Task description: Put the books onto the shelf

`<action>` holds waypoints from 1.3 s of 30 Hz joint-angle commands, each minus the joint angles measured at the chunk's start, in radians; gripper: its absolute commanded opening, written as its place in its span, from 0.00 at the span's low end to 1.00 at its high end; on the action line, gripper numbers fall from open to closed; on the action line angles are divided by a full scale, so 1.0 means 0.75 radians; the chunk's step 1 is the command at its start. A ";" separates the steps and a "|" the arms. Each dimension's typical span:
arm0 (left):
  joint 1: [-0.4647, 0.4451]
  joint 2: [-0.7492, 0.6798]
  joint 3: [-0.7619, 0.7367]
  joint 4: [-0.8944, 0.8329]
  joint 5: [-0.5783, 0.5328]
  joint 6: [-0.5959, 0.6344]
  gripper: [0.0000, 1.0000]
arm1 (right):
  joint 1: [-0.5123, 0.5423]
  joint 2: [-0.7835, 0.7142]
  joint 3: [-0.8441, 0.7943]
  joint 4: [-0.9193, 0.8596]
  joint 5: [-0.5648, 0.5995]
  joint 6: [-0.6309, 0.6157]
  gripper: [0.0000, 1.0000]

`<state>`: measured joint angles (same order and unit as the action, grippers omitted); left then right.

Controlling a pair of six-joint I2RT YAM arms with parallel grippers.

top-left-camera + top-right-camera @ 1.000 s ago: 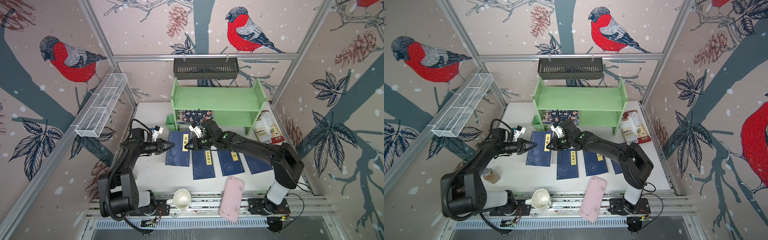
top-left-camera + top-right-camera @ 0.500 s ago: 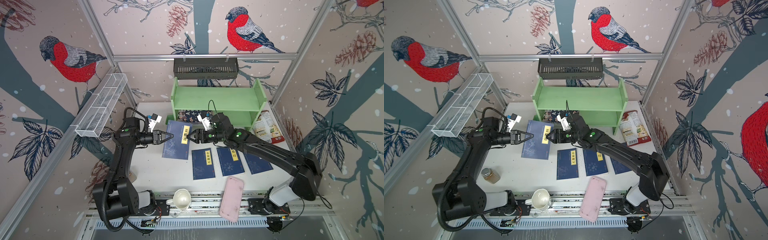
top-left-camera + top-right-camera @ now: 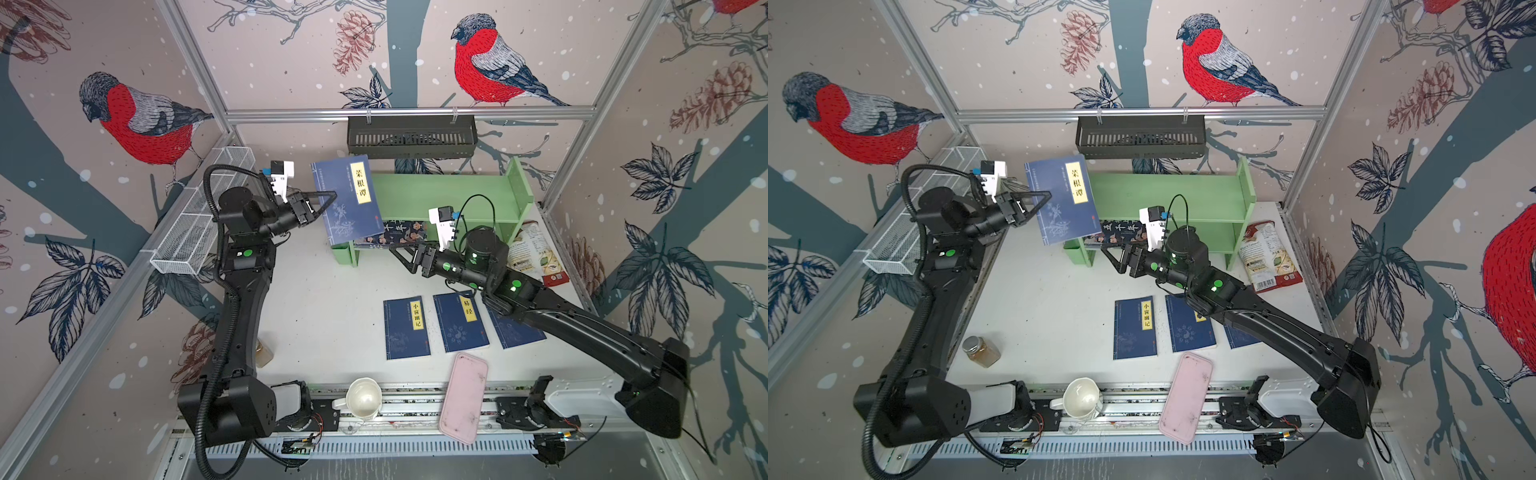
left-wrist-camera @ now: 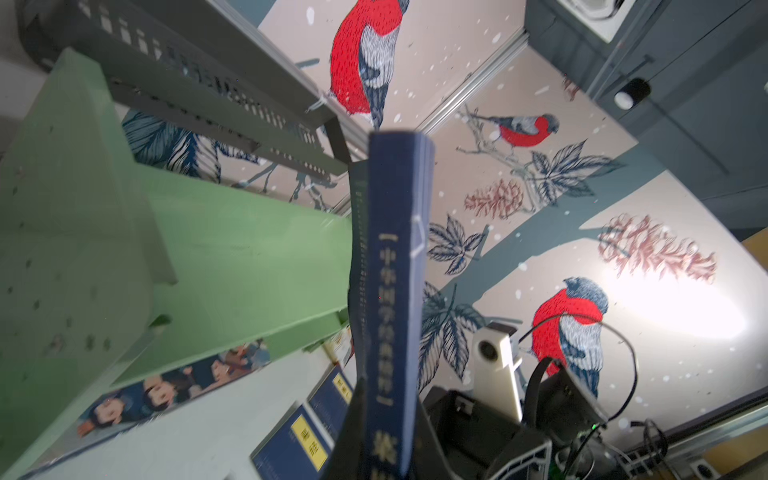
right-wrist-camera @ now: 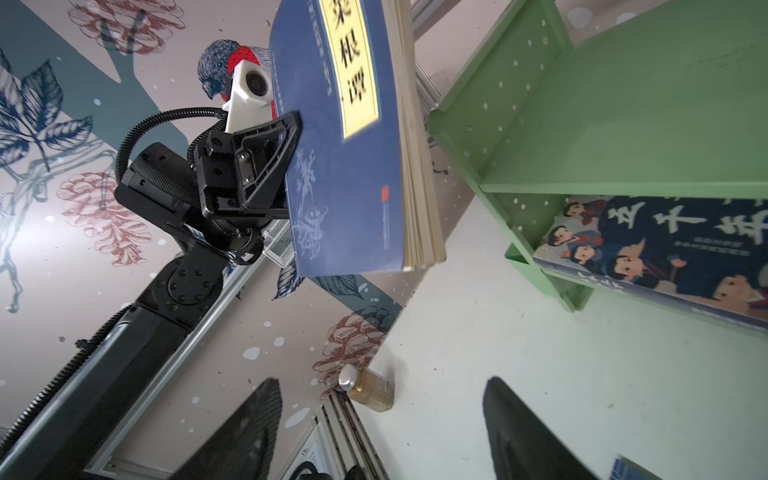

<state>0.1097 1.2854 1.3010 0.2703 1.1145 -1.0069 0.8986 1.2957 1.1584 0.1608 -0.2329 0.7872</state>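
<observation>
The navy book is upright in my left gripper, held by its spine (image 3: 321, 211) at the shelf's end, so next my right gripper grips its bottom edge (image 3: 357, 238) and turns the book sideways, spine down.
My left gripper (image 3: 328, 203) (image 4: 388, 415) is shut on the spine edge of a navy book (image 3: 347, 199) (image 3: 1063, 199) (image 5: 345, 166) with a yellow label. It holds the book upright in the air at the left end of the green shelf (image 3: 436, 195) (image 4: 208, 249). My right gripper (image 3: 397, 251) (image 5: 380, 386) hangs open and empty in front of the lower tier. A cartoon-covered book (image 3: 399, 232) (image 5: 665, 241) lies flat on that tier. Three navy books (image 3: 406, 328) (image 3: 461, 322) (image 3: 515, 332) lie on the table; the right arm partly covers the rightmost.
A black slotted basket (image 3: 411, 137) hangs above the shelf, and a white wire basket (image 3: 203, 216) lines the left wall. A snack bag (image 3: 534, 253) lies right of the shelf. At the front are a pink tray (image 3: 463, 399), a white mug (image 3: 363, 399) and a small jar (image 3: 980, 351).
The left gripper has lifted the navy book off the table and carried it up toward the shelf's left end. The right gripper has let go of it, opened and drawn back.
</observation>
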 commanded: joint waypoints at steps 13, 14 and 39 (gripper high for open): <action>-0.124 0.002 -0.121 0.592 -0.286 -0.545 0.01 | 0.070 0.200 -0.022 0.768 0.022 0.212 0.78; -0.125 0.002 -0.137 0.611 -0.286 -0.562 0.01 | 0.070 0.219 -0.009 0.787 0.014 0.216 0.78; -0.188 -0.023 -0.298 0.675 -0.295 -0.637 0.20 | -0.025 0.466 0.238 0.833 -0.057 0.231 0.13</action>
<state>-0.0319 1.2781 1.0847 0.7212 0.8864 -1.4925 0.8925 1.6459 1.3281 0.7521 -0.2375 0.9478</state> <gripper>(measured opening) 0.165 0.165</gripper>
